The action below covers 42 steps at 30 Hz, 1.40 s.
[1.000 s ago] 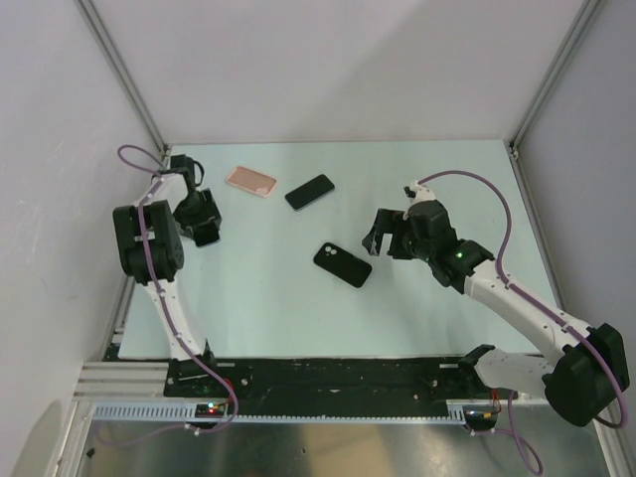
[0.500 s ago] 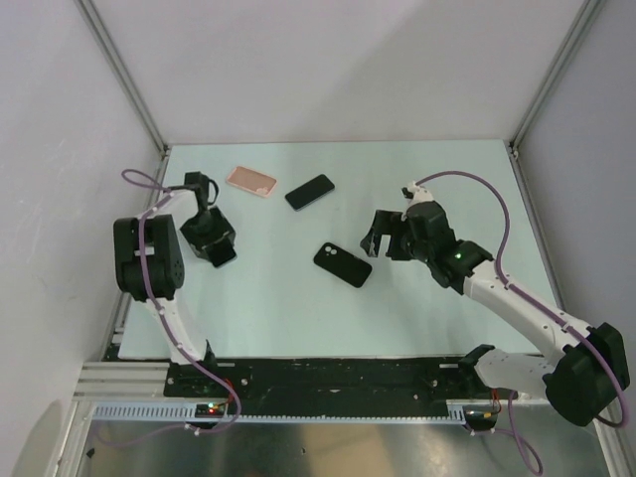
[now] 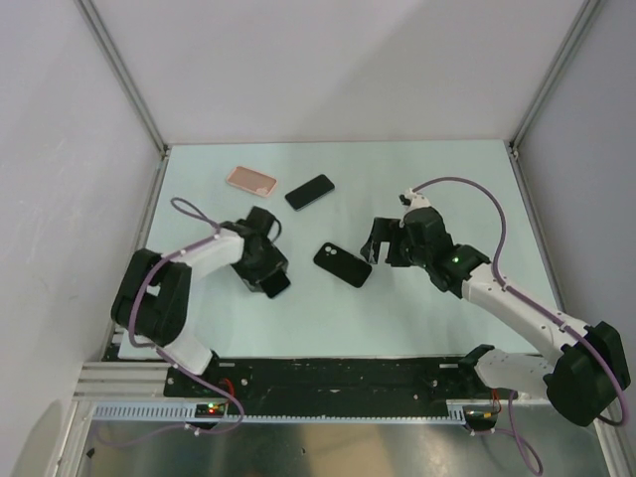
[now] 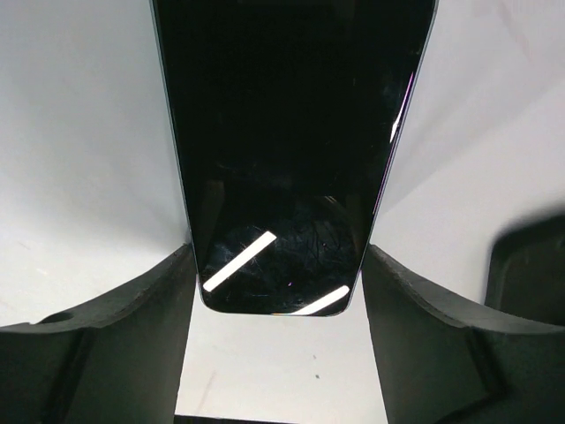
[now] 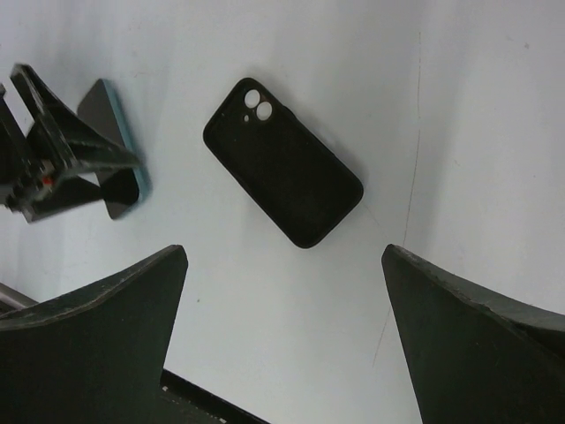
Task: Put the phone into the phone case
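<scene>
The phone's near end (image 5: 122,203) is sticking out beyond the fingers of my left gripper, so my right gripper should keep going toward the light blue edge (image 5: 142,183) until it closes there.
The salmon-pink phone case (image 3: 250,180) lies flat at the far left of the table. My left gripper (image 3: 266,268) is shut on a phone (image 4: 282,150) with a glossy black screen, its edges pinched between both fingers. The right wrist view shows this phone (image 5: 126,168) with a light blue edge, held screen up above the table. My right gripper (image 3: 379,242) is open and empty, just right of a black slab with two camera rings (image 3: 343,264). That slab also shows in the right wrist view (image 5: 282,175), ahead of the open gripper (image 5: 284,256).
A second black slab (image 3: 309,192) lies right of the pink case. The table is walled at the back and both sides. A black rail (image 3: 328,376) runs along the near edge.
My left arm has swung from the far left edge towards the table's middle and nearer, carrying the phone. The right arm has barely moved.
</scene>
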Each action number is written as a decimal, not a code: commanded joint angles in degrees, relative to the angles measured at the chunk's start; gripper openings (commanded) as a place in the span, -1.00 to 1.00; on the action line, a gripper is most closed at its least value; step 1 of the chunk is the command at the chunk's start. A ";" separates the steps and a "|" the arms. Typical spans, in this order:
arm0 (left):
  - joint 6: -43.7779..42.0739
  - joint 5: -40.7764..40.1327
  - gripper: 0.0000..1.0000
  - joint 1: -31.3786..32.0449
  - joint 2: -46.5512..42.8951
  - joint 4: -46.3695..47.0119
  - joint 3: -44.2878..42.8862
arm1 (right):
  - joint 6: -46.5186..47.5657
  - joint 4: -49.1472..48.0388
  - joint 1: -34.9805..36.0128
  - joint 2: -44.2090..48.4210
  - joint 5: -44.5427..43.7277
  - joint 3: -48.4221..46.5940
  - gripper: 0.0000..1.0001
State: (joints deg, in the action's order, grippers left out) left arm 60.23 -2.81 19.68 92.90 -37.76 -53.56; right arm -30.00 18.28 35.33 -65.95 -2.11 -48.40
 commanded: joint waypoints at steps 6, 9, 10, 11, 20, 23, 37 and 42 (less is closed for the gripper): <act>23.01 -5.07 0.26 21.64 -5.78 4.64 3.44 | -0.74 -1.37 1.34 1.20 -1.09 1.88 1.00; 23.84 -4.28 0.28 24.17 -5.21 5.17 2.15 | -0.97 -1.71 1.89 0.86 -1.17 2.58 1.00; 23.56 -3.99 0.29 24.74 -4.98 5.29 1.67 | -1.09 -1.96 2.04 0.80 -1.07 2.90 1.00; 23.02 -3.71 0.29 25.12 -4.56 5.40 1.07 | -1.23 -2.38 2.21 0.77 -0.97 3.28 1.00; 17.29 -3.66 0.52 25.97 -4.34 5.70 -0.90 | -3.09 -6.90 2.36 1.12 2.87 7.41 1.00; 16.60 -3.24 0.49 25.97 -4.31 5.98 -0.91 | -5.54 -12.60 3.09 1.39 7.43 10.87 1.00; 14.28 0.22 0.47 25.95 -3.56 7.05 -1.99 | -15.04 -52.96 12.28 -10.66 15.66 24.89 0.83; 13.75 0.33 0.47 25.34 -4.66 7.34 -0.43 | -16.43 -61.23 12.19 -15.92 17.06 25.53 0.61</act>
State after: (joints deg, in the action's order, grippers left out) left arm 75.35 -2.74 45.28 89.80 -32.12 -53.45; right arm -44.56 -30.24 47.33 -79.44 12.93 -23.40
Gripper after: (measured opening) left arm 0.738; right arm 0.858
